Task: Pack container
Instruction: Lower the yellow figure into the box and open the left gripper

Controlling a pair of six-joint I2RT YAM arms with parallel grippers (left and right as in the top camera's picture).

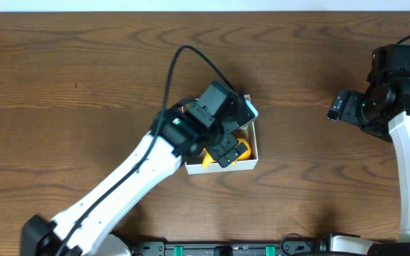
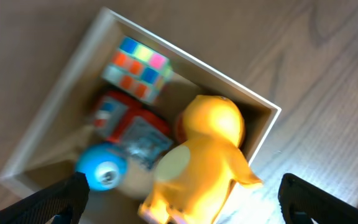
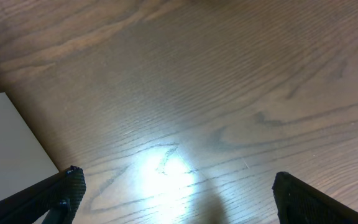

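The yellow toy pokes out over the container's side, so the robot's left gripper needs to go back down and tip its body (image 2: 197,171) over so that the toy lies within the container's sides.
The container (image 1: 255,151) is a shallow white-walled box at the table's middle; in the left wrist view its wall (image 2: 61,87) frames several toys. Inside lie a yellow duck-like toy (image 2: 204,155), also seen overhead (image 1: 239,151), a multicoloured puzzle cube (image 2: 138,67), a red and white toy (image 2: 126,124) and a blue round toy (image 2: 101,167). My left gripper (image 1: 228,148) hangs just above the box, open, its fingers either side of the yellow toy without touching it (image 2: 182,211). My right gripper (image 1: 335,107) is open and empty above bare table at the far right (image 3: 178,199).
The wooden table (image 1: 62,85) spreads all round the box. A black cable (image 1: 191,53) arcs from the left arm over the table. A white surface (image 3: 8,143) shows at the left edge of the right wrist view.
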